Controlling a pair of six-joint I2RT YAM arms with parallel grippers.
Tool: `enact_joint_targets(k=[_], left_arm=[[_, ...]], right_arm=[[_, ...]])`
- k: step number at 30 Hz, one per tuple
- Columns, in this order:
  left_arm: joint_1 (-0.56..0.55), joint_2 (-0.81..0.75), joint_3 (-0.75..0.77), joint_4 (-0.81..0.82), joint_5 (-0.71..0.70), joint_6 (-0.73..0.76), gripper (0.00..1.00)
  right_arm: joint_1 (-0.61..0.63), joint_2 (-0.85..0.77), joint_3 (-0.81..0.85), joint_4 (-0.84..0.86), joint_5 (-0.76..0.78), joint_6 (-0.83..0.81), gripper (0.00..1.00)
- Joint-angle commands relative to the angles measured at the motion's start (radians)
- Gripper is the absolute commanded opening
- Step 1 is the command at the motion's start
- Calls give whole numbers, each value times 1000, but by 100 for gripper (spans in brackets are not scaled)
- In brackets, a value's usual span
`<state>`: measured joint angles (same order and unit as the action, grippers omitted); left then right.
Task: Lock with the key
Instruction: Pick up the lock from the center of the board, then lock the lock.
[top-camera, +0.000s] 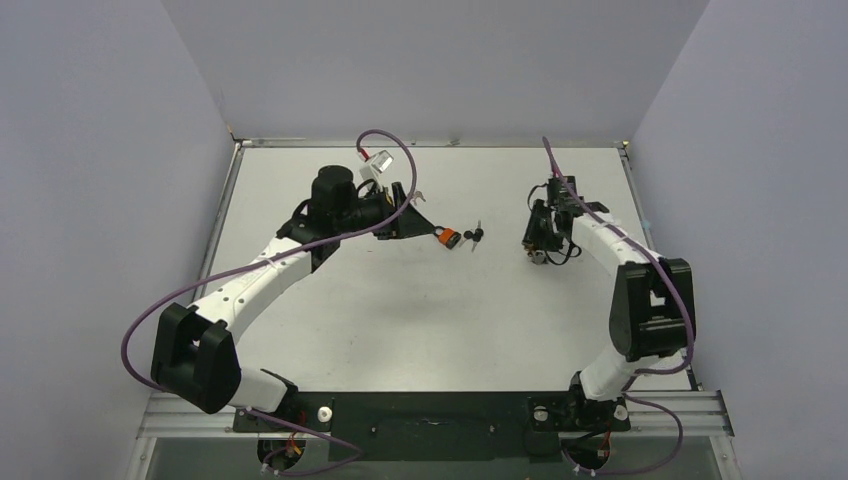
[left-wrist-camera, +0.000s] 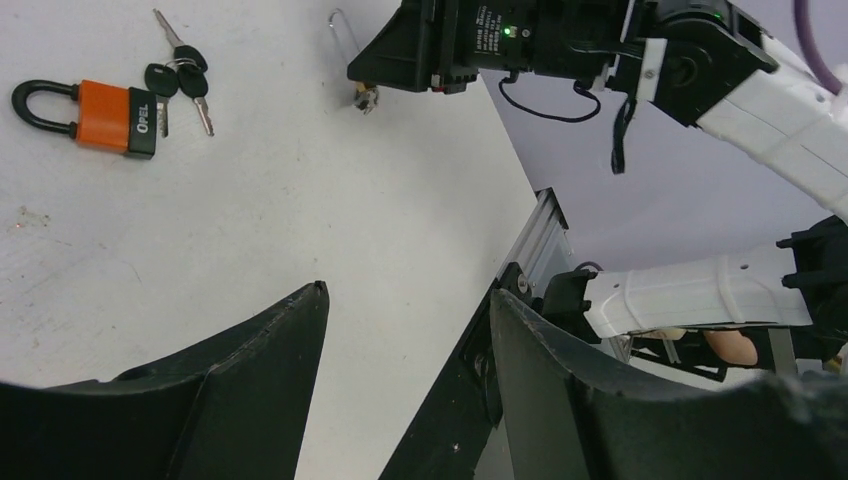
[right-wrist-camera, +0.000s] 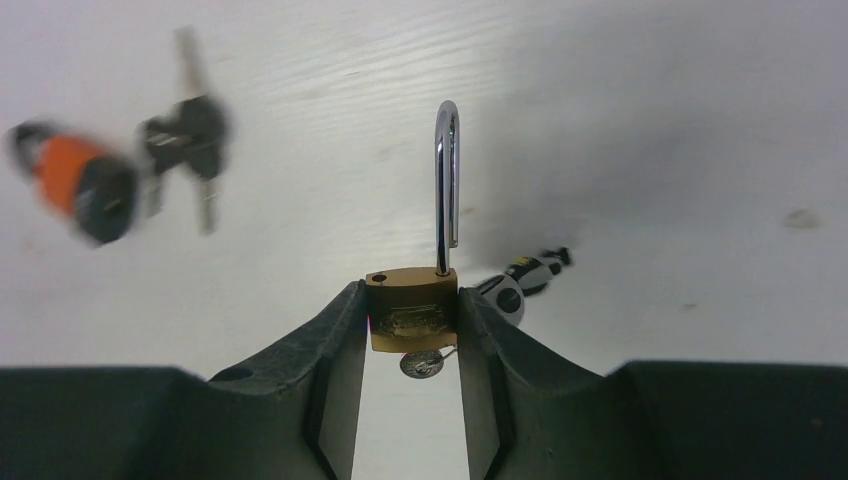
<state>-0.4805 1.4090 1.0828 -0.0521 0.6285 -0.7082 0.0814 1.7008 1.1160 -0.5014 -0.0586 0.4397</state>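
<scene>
The silver shackle is open above the brass body in my right gripper, so I should raise the padlock and take hold of the shackle with my left gripper.
My right gripper is shut on a small brass padlock and holds it by the body just above the table. Its silver shackle stands open, out of one hole. A silver key sits at the padlock's underside, and a key ring piece lies beside it. The brass padlock also shows in the left wrist view. My left gripper is open and empty, its tips just left of an orange padlock. In the top view the right gripper points down at the table.
The orange padlock, its black shackle closed, lies on the white table with a bunch of black-headed keys at its base, midway between the arms. Grey walls enclose the table; a metal rail runs along the near edge.
</scene>
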Motion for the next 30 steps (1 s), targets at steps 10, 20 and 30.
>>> enact_joint_targets(k=[10,20,30], left_arm=[[28,-73,140,145,293,290,57],[63,-51,222,363,626,143,52],[38,-85,119,643,727,-87,49]], right_arm=[[251,-456,-28,104,-667,171,0],[450,-619,64,156,-816,263,0],[574,-636,190,10,-769,145,0]])
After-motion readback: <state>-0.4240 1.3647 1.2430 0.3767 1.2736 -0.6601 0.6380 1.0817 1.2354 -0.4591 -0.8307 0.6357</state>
